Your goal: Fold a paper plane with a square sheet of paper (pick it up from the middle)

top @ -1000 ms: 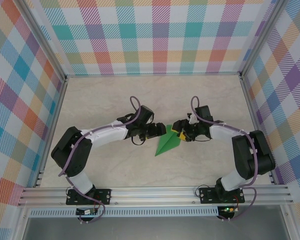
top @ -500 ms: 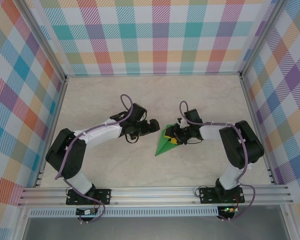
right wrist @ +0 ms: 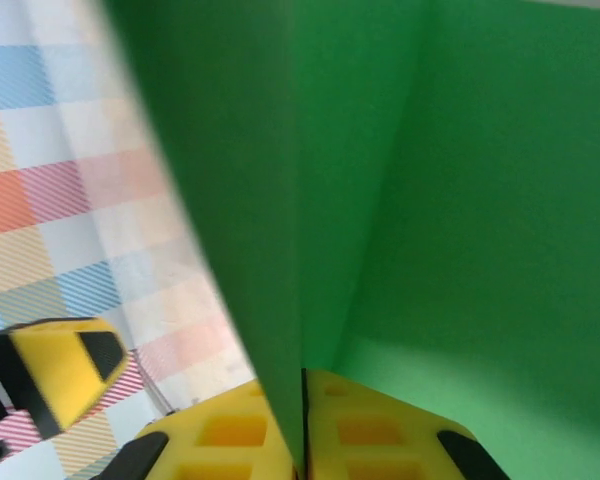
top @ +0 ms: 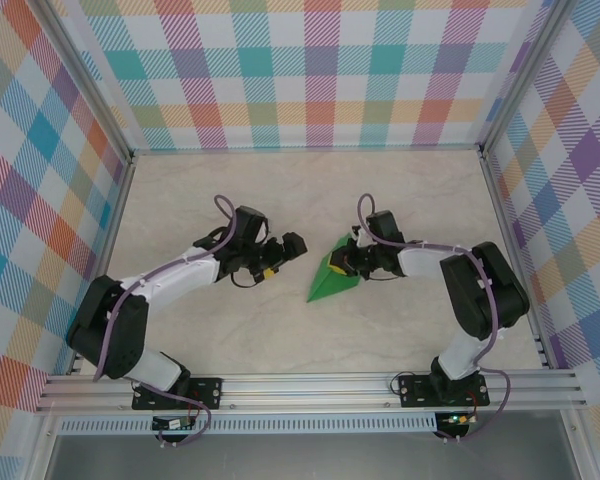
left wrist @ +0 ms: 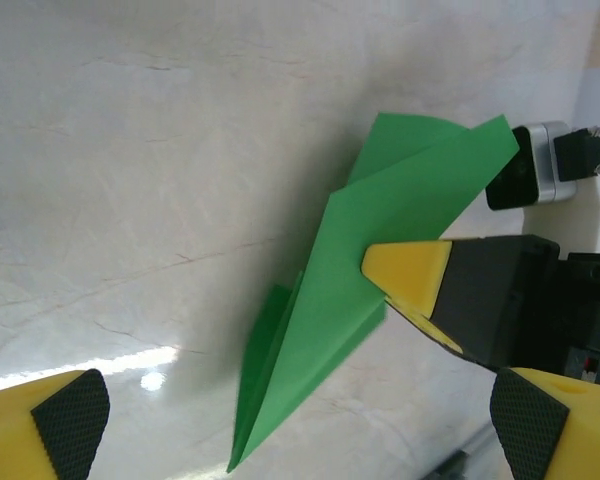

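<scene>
Loose edges (left wrist: 271, 335) stand open beside the long fold, so the paper plane (top: 333, 281) will spread apart at its far end when the robot's left gripper pinches it.
The square sheet of paper is folded into a slim green dart, the paper plane (top: 325, 286) (left wrist: 330, 310), near the table's middle with its pointed nose toward the near left. My right gripper (top: 343, 263) (right wrist: 302, 385) is shut on the central fold at its wide tail end. The yellow fingers (right wrist: 380, 430) press together with the green fold between them. One right finger (left wrist: 408, 273) also shows against the wing. My left gripper (top: 292, 247) (left wrist: 300, 418) stands wide open to the left of the plane, apart from it and holding nothing.
The marble-patterned tabletop (top: 230, 200) is walled by checked panels (top: 320, 70) at the back and both sides. An aluminium rail (top: 310, 388) runs along the near edge, where both arm bases are bolted.
My right gripper has closed on the plane's tail. My left gripper has opened fully and drawn back to the left, away from the paper. The plane has shifted slightly left.
</scene>
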{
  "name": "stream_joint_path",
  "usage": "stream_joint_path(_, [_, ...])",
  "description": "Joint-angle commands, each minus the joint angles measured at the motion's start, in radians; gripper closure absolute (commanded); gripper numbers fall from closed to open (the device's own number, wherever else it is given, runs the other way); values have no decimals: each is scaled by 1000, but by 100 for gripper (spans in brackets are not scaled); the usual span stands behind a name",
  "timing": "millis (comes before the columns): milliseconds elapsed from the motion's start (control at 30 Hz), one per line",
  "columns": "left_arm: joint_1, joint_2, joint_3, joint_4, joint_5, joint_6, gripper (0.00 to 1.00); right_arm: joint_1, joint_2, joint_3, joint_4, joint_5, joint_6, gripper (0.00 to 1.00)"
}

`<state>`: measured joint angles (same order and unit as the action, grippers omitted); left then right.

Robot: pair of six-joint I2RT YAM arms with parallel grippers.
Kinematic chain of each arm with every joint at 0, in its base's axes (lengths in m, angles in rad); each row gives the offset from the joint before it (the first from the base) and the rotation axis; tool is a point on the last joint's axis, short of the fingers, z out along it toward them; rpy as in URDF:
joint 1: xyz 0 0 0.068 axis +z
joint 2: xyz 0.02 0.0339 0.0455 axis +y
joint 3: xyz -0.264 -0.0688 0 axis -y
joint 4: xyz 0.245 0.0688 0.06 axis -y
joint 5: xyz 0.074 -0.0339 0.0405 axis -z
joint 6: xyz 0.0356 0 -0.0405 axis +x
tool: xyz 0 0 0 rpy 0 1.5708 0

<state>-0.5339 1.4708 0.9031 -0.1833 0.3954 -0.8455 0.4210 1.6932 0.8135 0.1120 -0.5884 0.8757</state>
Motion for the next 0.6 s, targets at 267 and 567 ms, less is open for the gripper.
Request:
stream_joint_path(267, [22,-133,-3,80,232,-150,0,-31,-50,246,173,-223,166,91])
stream_joint_path(567, [23,-75,-45,468,292,-342,0,-28,15,273,343,-315,343,88])
